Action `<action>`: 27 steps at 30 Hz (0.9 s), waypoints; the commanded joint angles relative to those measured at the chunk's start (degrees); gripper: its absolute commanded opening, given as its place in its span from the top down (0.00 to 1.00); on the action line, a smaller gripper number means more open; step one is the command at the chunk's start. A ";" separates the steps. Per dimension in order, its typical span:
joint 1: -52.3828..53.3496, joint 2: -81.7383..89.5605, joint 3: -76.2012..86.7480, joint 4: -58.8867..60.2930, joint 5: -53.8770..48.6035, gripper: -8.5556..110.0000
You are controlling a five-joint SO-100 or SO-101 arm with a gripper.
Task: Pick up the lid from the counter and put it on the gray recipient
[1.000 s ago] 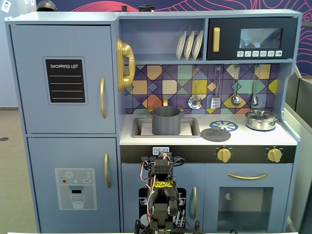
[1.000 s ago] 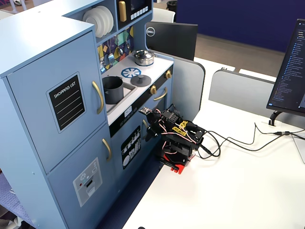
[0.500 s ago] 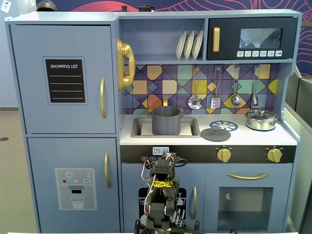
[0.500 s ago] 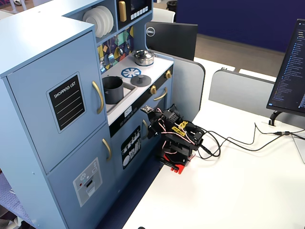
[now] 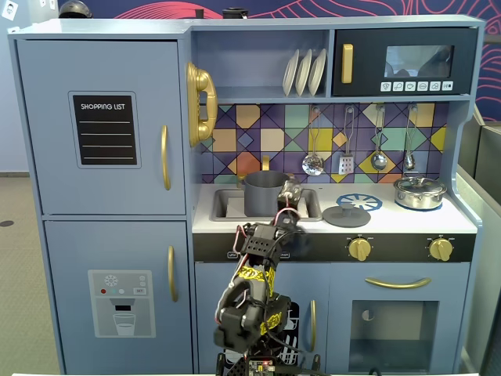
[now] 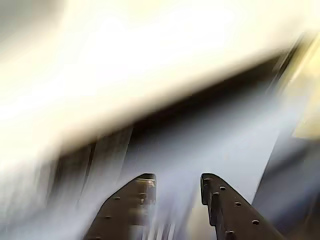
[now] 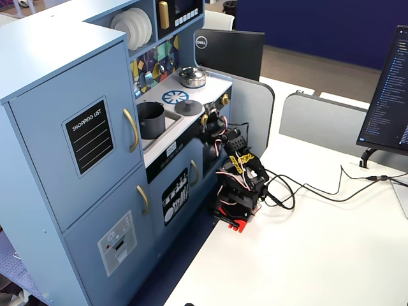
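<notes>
The lid (image 5: 347, 215) covers the near edge of the blue-and-white burner print (image 5: 361, 201), so the robot should expect the rest of the print's ring under the lid.
The lid (image 5: 346, 215), a flat dark gray disc with a small knob, lies on the white counter (image 5: 391, 222) beside the blue-and-white burner print; it is also in the other fixed view (image 7: 189, 107). The gray recipient (image 5: 264, 193), a matte gray pot, stands in the sink (image 5: 227, 206) and shows again from the side (image 7: 151, 120). My gripper (image 5: 290, 188) is raised at counter height in front of the pot's right side (image 7: 210, 120), left of the lid. In the blurred wrist view the gripper (image 6: 177, 178) is open with nothing between its fingers.
A shiny silver pot (image 5: 419, 192) with its own lid stands at the counter's right end. Utensils (image 5: 313, 163) hang on the tiled back wall. Gold knobs (image 5: 359, 248) stick out of the counter's front panel. Cables (image 7: 306, 190) run across the white desk behind the arm.
The arm has unfolded and risen from its low folded pose below the counter edge. The gripper is now up at counter level near the pot. The lid and pot have not moved.
</notes>
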State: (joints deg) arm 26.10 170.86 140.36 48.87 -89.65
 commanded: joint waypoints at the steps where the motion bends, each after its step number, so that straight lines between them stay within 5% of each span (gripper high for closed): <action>1: 5.36 -3.69 0.97 -22.76 -3.52 0.80; 7: 7.38 -13.01 9.23 -49.13 -3.96 0.75; 27: 9.49 -39.29 -6.15 -60.82 -1.93 0.73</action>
State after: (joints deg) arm 34.98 135.09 140.80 -9.84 -92.37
